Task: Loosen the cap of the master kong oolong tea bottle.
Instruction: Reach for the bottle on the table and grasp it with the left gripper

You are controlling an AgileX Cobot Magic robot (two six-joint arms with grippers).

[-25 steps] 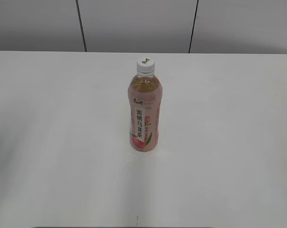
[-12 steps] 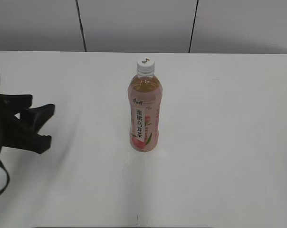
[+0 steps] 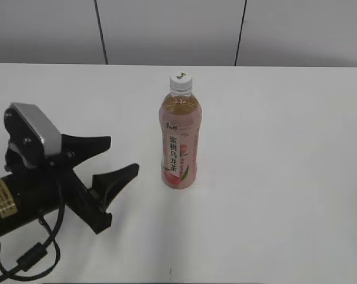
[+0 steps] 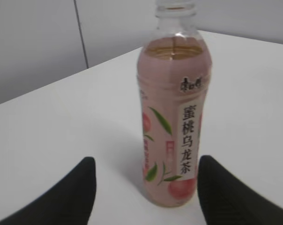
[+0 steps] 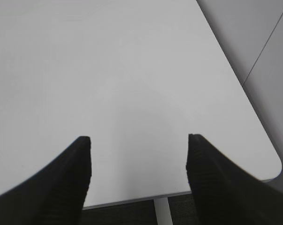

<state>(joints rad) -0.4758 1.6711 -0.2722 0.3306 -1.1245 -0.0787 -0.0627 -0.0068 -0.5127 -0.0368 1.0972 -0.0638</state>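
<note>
The white cap (image 3: 181, 81) is all the way down on the bottle's neck (image 3: 181, 93). The cap will turn but stay in place there when I twist it.
The master kong oolong tea bottle (image 3: 179, 142) stands upright in the middle of the white table, amber tea inside, pink peach label with dark vertical characters. Its white cap (image 3: 181, 81) with a small dark green mark is on the neck. My left gripper (image 3: 122, 155) is open and empty, a short way left of the bottle's lower half, jaws pointing at it. In the left wrist view the bottle (image 4: 175, 108) stands just beyond and between my open fingers (image 4: 76, 187); the cap is cut off at the top. My right gripper (image 5: 137, 140) is open and empty over bare table; the exterior view does not show it.
The white table (image 3: 285, 177) runs to a grey panelled wall (image 3: 166, 29) at the back. The right wrist view shows the table's rounded corner (image 5: 272, 164) and front edge, with a white leg (image 5: 162, 211) below.
My left arm has come in from the left edge and moved right toward the bottle, jaws open. The bottle has not moved.
</note>
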